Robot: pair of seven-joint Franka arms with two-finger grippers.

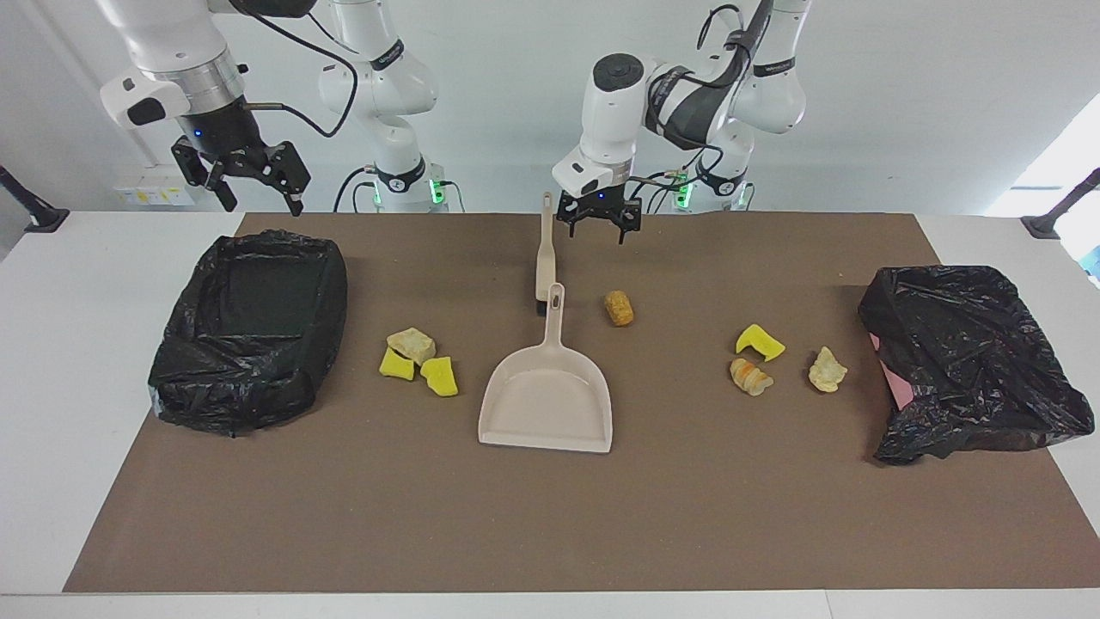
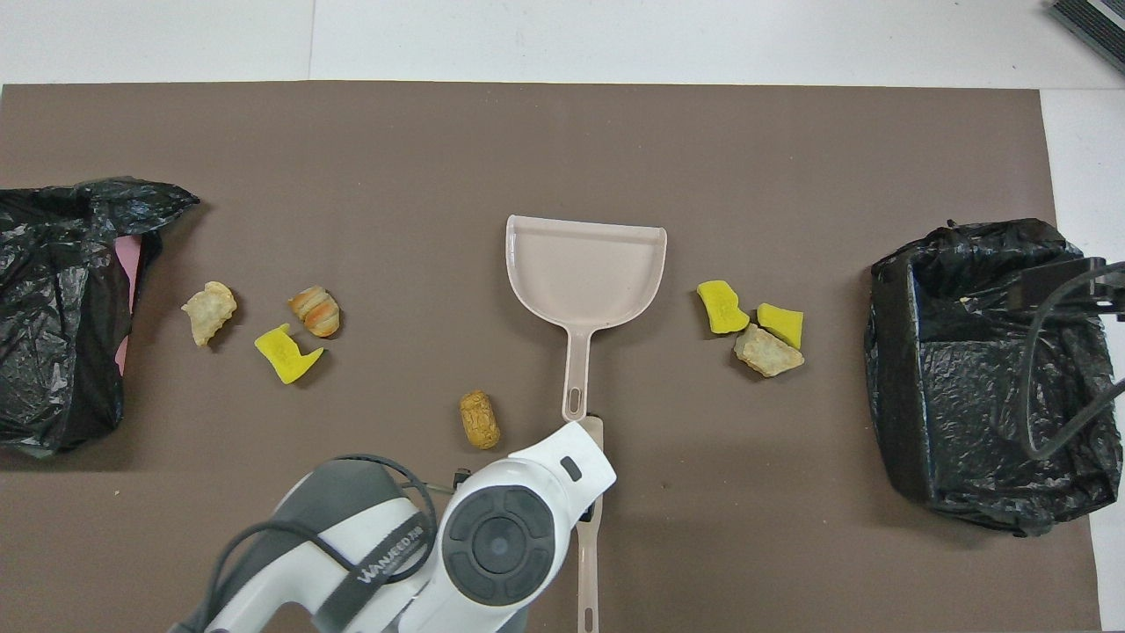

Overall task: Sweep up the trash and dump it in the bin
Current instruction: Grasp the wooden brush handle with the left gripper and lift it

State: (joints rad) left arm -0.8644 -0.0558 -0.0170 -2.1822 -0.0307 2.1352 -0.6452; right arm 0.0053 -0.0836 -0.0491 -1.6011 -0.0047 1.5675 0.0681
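Note:
The beige brush handle (image 2: 588, 591) is clear of the dustpan and next to my open left gripper. I should go on moving across until my fingers are on both sides of its narrow part (image 1: 547, 223) before I close them.
The trash lies in scattered scraps on the brown mat: two yellow sponge pieces (image 1: 440, 376) and a tan chunk (image 1: 412, 344) beside the bin (image 1: 249, 327), a brown chunk (image 1: 619, 308) by the dustpan handle, and a yellow piece (image 1: 760, 342) with two bread-like chunks (image 1: 750, 376) toward the left arm's end. My left gripper (image 1: 599, 230) hangs open well above the mat, near the beige brush (image 1: 544, 249) handle. Open and holding nothing, my right gripper (image 1: 264, 206) waits high over the black-lined bin's half farthest from the robots.
A beige dustpan (image 1: 546, 404) lies mid-mat, its handle pointing at the brush. A crumpled black bag (image 1: 971, 361) over something pink sits at the left arm's end. In the overhead view the left arm covers a small part of the brush (image 2: 587, 563).

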